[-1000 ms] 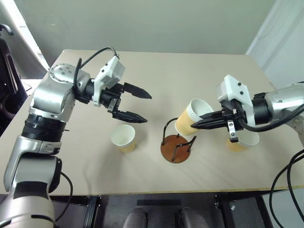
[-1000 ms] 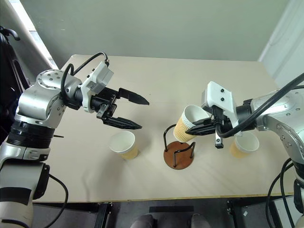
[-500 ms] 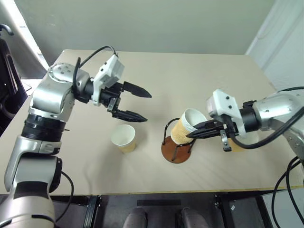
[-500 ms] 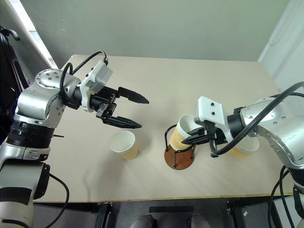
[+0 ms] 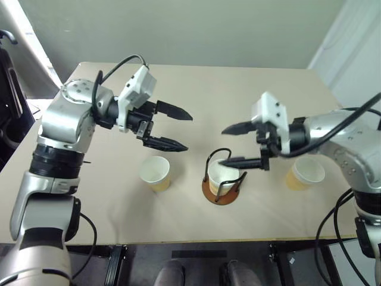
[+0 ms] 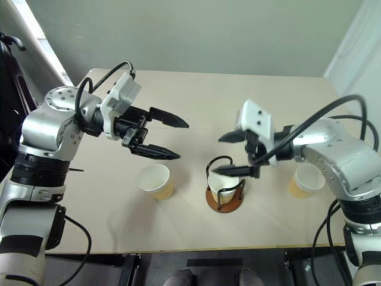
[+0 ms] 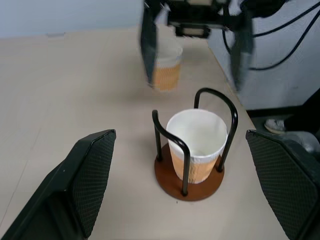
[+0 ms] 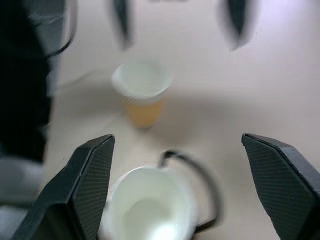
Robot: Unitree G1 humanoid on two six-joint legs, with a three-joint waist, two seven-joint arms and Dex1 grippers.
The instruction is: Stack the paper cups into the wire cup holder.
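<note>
I expect the cup (image 5: 305, 173) beneath my forearm to go down inside the seated cup (image 5: 223, 177) nearly to its rim when I lower it, because the seated cup is empty and gets narrower toward the bottom.
One paper cup (image 5: 223, 176) stands upright inside the wire cup holder (image 5: 221, 199), between its two black loops at the table's front centre. My right gripper (image 5: 222, 146) hangs open just above it, its lower finger over the rim, holding nothing. A second cup (image 5: 156, 173) stands on the table left of the holder, and a third (image 5: 304, 173) stands to the right, under my right forearm. My left gripper (image 5: 189, 132) is open and empty, raised above the table between the left cup and the holder. The left wrist view shows the cup (image 7: 195, 144) seated in the holder.
The beige table (image 5: 238, 95) has bare room across its back half. Its front edge runs close below the holder. A dark chair-like object (image 5: 9, 89) stands off the table's left side.
My right gripper has opened and let go of the tilted cup, which now sits upright in the holder. The gripper has drawn slightly up from it. The left arm has stayed in place.
</note>
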